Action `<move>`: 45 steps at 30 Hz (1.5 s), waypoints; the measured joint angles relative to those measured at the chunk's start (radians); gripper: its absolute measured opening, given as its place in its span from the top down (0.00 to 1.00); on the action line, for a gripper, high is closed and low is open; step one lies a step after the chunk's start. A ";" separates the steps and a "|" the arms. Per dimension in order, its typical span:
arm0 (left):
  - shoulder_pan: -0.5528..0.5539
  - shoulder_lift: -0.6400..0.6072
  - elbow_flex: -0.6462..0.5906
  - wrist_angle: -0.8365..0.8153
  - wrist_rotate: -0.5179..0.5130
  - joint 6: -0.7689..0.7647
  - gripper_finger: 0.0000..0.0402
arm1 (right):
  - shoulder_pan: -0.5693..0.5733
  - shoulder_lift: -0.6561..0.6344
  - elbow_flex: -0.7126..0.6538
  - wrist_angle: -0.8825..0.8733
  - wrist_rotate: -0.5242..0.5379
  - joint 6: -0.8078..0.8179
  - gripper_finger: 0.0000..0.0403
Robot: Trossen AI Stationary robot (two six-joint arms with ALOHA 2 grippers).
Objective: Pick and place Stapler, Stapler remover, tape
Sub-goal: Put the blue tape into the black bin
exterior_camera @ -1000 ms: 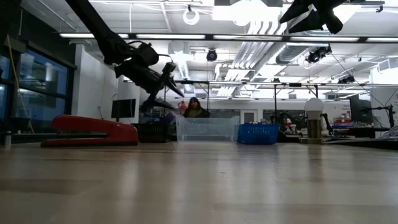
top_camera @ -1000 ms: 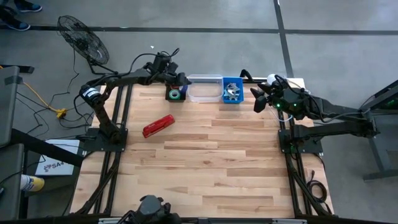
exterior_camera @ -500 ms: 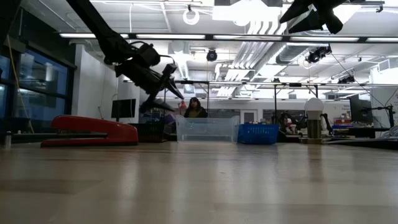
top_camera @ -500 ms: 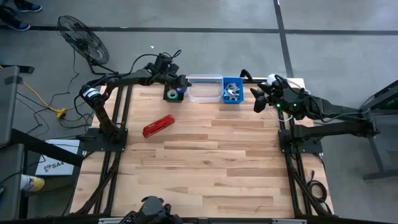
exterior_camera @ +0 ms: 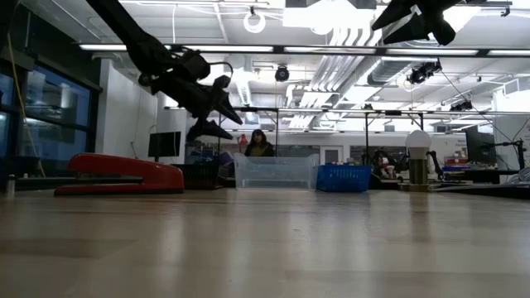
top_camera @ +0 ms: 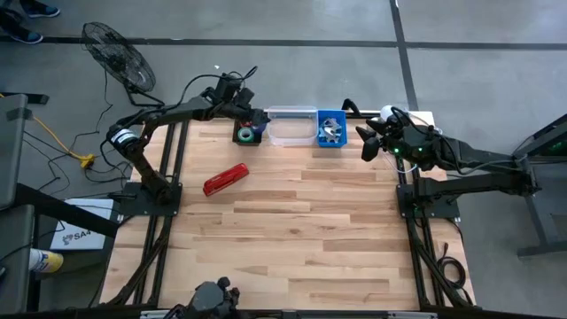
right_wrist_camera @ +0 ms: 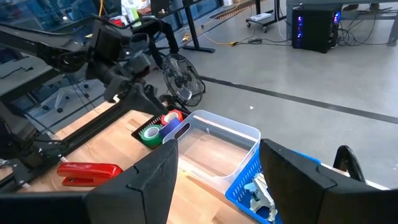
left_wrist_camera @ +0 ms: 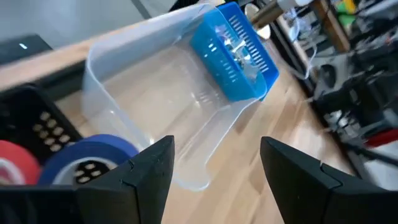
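Next, I swing my left gripper back, point it down and take the roll's rim (left_wrist_camera: pixel 118 147), because the gripper slants toward the clear plastic bin (top_camera: pixel 292 127), past the blue tape roll.
The red stapler (top_camera: pixel 226 179) lies flat on the table's left half; it also shows in the low view (exterior_camera: pixel 124 174) and the right wrist view (right_wrist_camera: pixel 90 169). A black bin (top_camera: pixel 248 133) at the far edge holds a blue tape roll (left_wrist_camera: pixel 87 158), a red one (right_wrist_camera: pixel 171 117) and a green one (right_wrist_camera: pixel 149 134). A metal staple remover (right_wrist_camera: pixel 258 193) lies in the blue basket (top_camera: pixel 330 129). My left gripper (top_camera: pixel 260 116) hovers open and empty above the black bin. My right gripper (top_camera: pixel 363 142) is open and empty, raised beside the blue basket.
A clear plastic bin (top_camera: pixel 292 127) stands between the black bin and the blue basket along the far edge. The wooden table (top_camera: pixel 292 230) is bare from the middle to the near edge. A person (exterior_camera: pixel 260 145) sits in the room beyond the table.
My left gripper has risen a little above the black bin and drawn slightly back toward the table's left, staying open.
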 joint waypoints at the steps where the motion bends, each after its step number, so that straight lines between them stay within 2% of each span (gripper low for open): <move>1: 0.000 -0.013 0.000 -0.022 -0.009 0.035 0.42 | 0.000 0.000 0.000 0.000 0.000 0.000 0.46; 4: -0.001 -0.051 0.002 -0.131 -0.049 0.220 0.42 | 0.000 0.000 0.000 0.000 -0.001 0.000 0.46; 9: -0.026 -0.066 0.001 -0.346 -0.173 0.558 0.42 | 0.000 0.000 0.000 -0.010 -0.002 -0.002 0.46; 12: -0.055 -0.065 0.001 -0.380 -0.240 0.679 0.42 | 0.000 0.000 0.000 -0.019 0.003 -0.004 0.46; 17: -0.117 -0.063 0.001 -0.328 -0.442 0.793 0.42 | 0.000 0.000 0.000 -0.022 0.023 -0.008 0.46; 20: -0.138 -0.063 0.001 -0.290 -0.493 0.838 0.42 | 0.000 0.000 0.000 -0.023 0.026 -0.008 0.46; 32: -0.145 -0.019 0.001 -0.287 -0.479 0.855 0.42 | 0.000 0.001 -0.001 -0.023 0.002 -0.005 0.46; 38: -0.145 0.011 0.001 -0.263 -0.482 0.810 0.43 | 0.000 0.001 -0.001 -0.023 0.001 -0.004 0.46; 41: -0.145 0.011 0.001 -0.250 -0.482 0.803 0.48 | 0.000 0.001 -0.001 -0.023 0.001 -0.001 0.46; 45: -0.145 0.011 0.001 -0.251 -0.496 0.788 0.62 | 0.000 0.001 -0.001 -0.023 0.001 0.000 0.46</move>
